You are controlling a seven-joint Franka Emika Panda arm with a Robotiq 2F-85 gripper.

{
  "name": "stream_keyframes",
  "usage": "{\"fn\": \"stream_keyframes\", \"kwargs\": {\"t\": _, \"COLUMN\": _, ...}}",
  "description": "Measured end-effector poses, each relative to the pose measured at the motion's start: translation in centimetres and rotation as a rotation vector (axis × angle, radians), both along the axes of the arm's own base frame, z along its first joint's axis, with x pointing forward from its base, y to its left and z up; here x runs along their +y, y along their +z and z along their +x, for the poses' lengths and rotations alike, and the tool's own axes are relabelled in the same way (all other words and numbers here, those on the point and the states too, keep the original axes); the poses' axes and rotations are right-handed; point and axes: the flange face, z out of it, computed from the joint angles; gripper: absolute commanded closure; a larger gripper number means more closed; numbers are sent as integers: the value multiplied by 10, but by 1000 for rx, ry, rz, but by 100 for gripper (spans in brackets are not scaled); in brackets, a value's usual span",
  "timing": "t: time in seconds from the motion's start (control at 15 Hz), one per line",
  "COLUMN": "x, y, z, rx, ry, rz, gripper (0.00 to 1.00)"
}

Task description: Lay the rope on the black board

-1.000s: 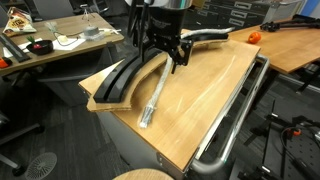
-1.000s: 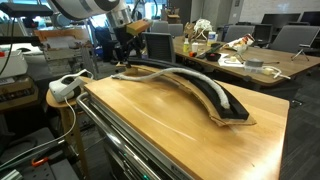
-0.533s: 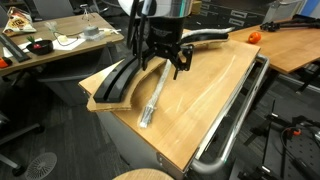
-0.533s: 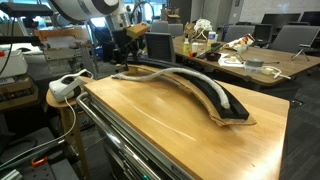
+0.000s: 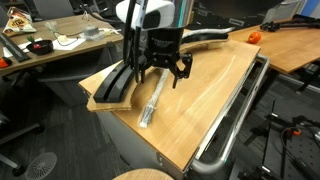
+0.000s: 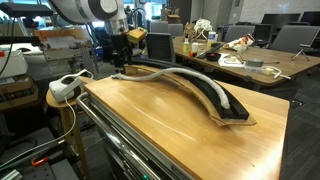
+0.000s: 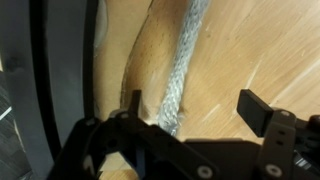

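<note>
The robot's gripper should grab the rope near its frayed end and lift it high across the black board, because the rope's frayed end lies beside that board.
The rope is a pale braided cord that lies partly on the tan tabletop next to the inner edge of the black board, a curved ridged strip. One frayed end points toward the table's front edge. In both exterior views the rope runs partly on top of the board, partly off it. My gripper is open and hangs just above the rope's near end. In the wrist view the rope passes between the open fingers, close to one finger. The board is at the left there.
A metal tube rail runs along the table's edge and also shows in an exterior view. An orange object sits on a far desk. A white device stands beside the table. Cluttered desks and chairs stand around.
My gripper has moved down and along the rope toward its frayed near end, and is now closing. The rope and board have not moved.
</note>
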Motion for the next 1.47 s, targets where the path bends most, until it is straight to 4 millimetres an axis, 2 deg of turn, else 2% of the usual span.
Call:
{"fn": "stream_keyframes", "kwargs": {"t": 0.07, "x": 0, "y": -3, "z": -1, "rx": 7, "ry": 10, "rz": 10, "gripper": 33}}
{"fn": "stream_keyframes", "kwargs": {"t": 0.2, "x": -1, "y": -9, "z": -3, "rx": 21, "ry": 25, "rz": 28, "gripper": 34}}
{"fn": "stream_keyframes", "kwargs": {"t": 0.27, "x": -1, "y": -13, "z": -2, "rx": 20, "ry": 29, "rz": 40, "gripper": 31}}
{"fn": "stream_keyframes", "kwargs": {"t": 0.33, "x": -1, "y": -17, "z": -1, "rx": 16, "ry": 26, "rz": 54, "gripper": 19}}
{"fn": "stream_keyframes", "kwargs": {"t": 0.4, "x": -1, "y": -21, "z": 0, "rx": 16, "ry": 21, "rz": 64, "gripper": 17}}
{"fn": "stream_keyframes", "kwargs": {"t": 0.47, "x": -1, "y": -26, "z": 1, "rx": 16, "ry": 16, "rz": 74, "gripper": 11}}
{"fn": "stream_keyframes", "kwargs": {"t": 0.6, "x": 0, "y": -36, "z": 2, "rx": 22, "ry": 2, "rz": 95, "gripper": 13}}
{"fn": "stream_keyframes", "kwargs": {"t": 0.73, "x": 0, "y": -45, "z": 3, "rx": 29, "ry": -10, "rz": 110, "gripper": 20}}
{"fn": "stream_keyframes", "kwargs": {"t": 0.87, "x": -1, "y": -52, "z": 2, "rx": 40, "ry": -17, "rz": 118, "gripper": 44}}
{"fn": "stream_keyframes", "kwargs": {"t": 0.93, "x": -2, "y": -53, "z": 2, "rx": 42, "ry": -20, "rz": 119, "gripper": 45}}
{"fn": "stream_keyframes", "kwargs": {"t": 1.0, "x": -2, "y": -53, "z": 3, "rx": 43, "ry": -22, "rz": 121, "gripper": 51}}
{"fn": "stream_keyframes", "kwargs": {"t": 1.4, "x": -6, "y": -51, "z": 5, "rx": 34, "ry": -40, "rz": 134, "gripper": 98}}
{"fn": "stream_keyframes", "kwargs": {"t": 1.47, "x": -6, "y": -50, "z": 6, "rx": 30, "ry": -45, "rz": 139, "gripper": 100}}
